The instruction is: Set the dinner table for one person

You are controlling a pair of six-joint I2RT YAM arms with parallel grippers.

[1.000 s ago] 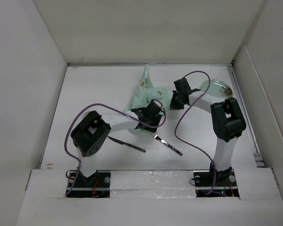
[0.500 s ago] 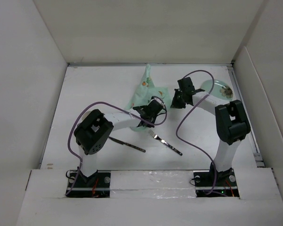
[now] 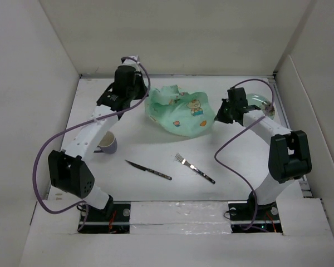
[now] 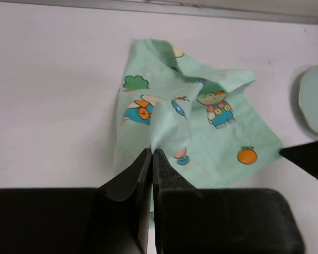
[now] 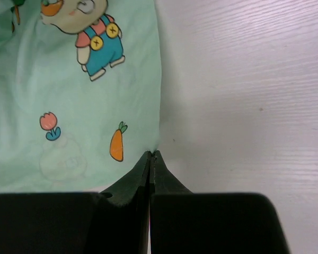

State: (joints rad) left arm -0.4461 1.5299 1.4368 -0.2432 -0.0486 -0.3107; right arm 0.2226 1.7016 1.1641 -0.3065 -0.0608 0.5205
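Note:
The placemat's back edge (image 3: 183,97) is folded over, so the robot's left gripper and right gripper should raise the placemat and stretch it tight before they lay it flat.
The mint-green cartoon-printed placemat (image 3: 183,113) lies partly spread and rumpled at the back middle of the white dinner table (image 3: 156,144). My left gripper (image 3: 155,99) is shut on a raised pinch of the placemat's (image 4: 201,121) left part; in the left wrist view the cloth rises in a peak from my gripper (image 4: 152,151). My right gripper (image 3: 217,115) is shut on the placemat's right edge, where the cloth (image 5: 69,106) meets my gripper (image 5: 151,154) beside bare table (image 5: 244,95).
A pale green plate (image 3: 261,103) sits at the back right, just behind the right arm. A cup (image 3: 107,143) stands left of centre under the left arm. A knife (image 3: 148,169) and a fork (image 3: 193,168) lie near the front middle. White walls enclose the table.
The left arm swung from the table's middle to the back left and drew the held placemat along. The right gripper moved right. The bunched cloth now stretches between them, and the cup shows.

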